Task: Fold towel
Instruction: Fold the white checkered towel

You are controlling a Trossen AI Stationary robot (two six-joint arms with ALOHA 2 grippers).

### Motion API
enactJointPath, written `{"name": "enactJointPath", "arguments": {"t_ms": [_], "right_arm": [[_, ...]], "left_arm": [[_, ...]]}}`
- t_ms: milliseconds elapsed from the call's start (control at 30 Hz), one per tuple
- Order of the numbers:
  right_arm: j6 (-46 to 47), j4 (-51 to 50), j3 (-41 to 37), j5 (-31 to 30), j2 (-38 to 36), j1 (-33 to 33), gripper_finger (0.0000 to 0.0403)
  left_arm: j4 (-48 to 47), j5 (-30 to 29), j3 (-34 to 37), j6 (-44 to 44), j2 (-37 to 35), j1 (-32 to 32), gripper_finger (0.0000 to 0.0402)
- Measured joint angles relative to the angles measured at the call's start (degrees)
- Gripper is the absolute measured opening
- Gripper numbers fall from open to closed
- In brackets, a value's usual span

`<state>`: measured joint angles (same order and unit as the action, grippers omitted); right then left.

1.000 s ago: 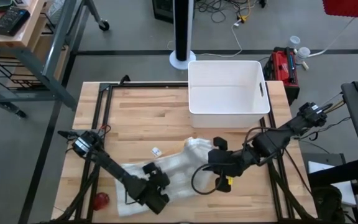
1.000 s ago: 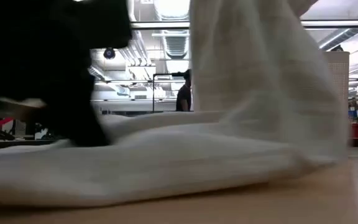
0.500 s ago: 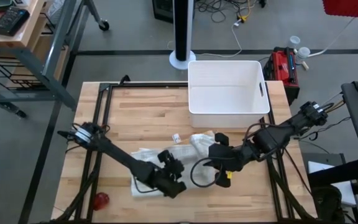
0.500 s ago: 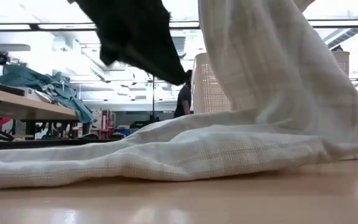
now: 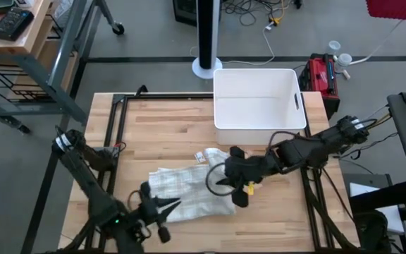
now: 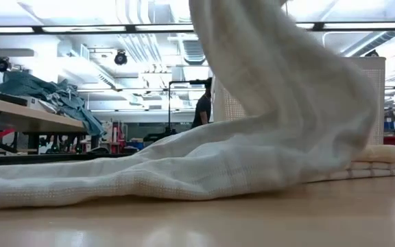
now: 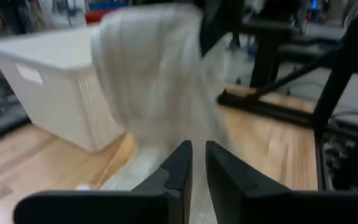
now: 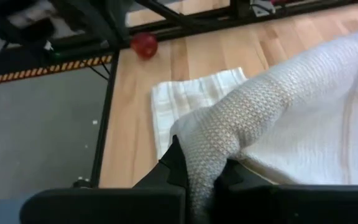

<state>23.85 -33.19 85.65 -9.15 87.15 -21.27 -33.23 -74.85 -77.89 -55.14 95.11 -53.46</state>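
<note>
I should keep carrying the towel's raised fold (image 6: 273, 68) across with my right gripper while it is lifted, until it reaches the towel's flat end (image 5: 166, 185), which lies spread out ahead, and then let go.
The white waffle-weave towel (image 5: 185, 190) lies across the middle of the table. One part of it is raised into a tall drape (image 6: 273, 82). My right gripper (image 5: 228, 180) is above the towel's right end, shut on it. My left gripper (image 5: 173, 205) hovers at the towel's near left side. It points level toward the hanging cloth (image 7: 154, 81). Its fingers are shut to a narrow slit (image 7: 196, 152) with nothing between them. My right gripper pinches a bunched fold of the towel (image 8: 213, 140) between its two fingers, slanting down from the table's right side. How many layers it has, I cannot tell. The held part is lifted and drapes slackly below the fingers. The rest (image 6: 115, 182) lies on the table.
A white bin (image 5: 259, 106) stands at the table's far side, behind the towel. A red ball (image 8: 143, 45) sits near the table's near left corner, beside the dark frame rails (image 5: 111, 127). Bare wood (image 5: 161, 134) shows at the far left. A person (image 6: 202, 106) stands far back in the room.
My left gripper has risen off the towel and drawn back toward the near left corner, tipping from pointing down to nearly level. My right gripper has carried its held part of the towel toward the table's left, over the part that lies flat.
</note>
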Motion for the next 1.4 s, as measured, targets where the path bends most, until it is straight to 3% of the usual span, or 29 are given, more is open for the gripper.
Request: {"name": "enactJointPath", "arguments": {"t_ms": [167,400,800,1100,1400], "right_arm": [[-1.2,4.9,0.0,3.7,4.0,2.8,0.0009],[-1.5,12.5,0.3,9.2,10.6,6.1,0.0009],[-5.5,12.6,9.8,9.4,22.4,7.1,0.0009],[-6.6,11.5,17.4,9.1,31.5,7.1,0.0008],[-8.6,4.3,28.5,9.1,40.3,6.7,0.0008]], "left_arm": [[0.1,-4.9,-0.1,0.6,-0.2,-3.2,0.0036],[0.1,-5.2,-0.1,0.6,0.0,-3.5,0.0036],[0.2,-5.2,0.0,0.6,0.0,-4.4,0.0036],[1.0,-5.8,-0.7,-1.7,0.0,-9.0,0.0036],[1.7,-8.4,-0.7,-4.1,0.0,-11.6,0.0036]]}}
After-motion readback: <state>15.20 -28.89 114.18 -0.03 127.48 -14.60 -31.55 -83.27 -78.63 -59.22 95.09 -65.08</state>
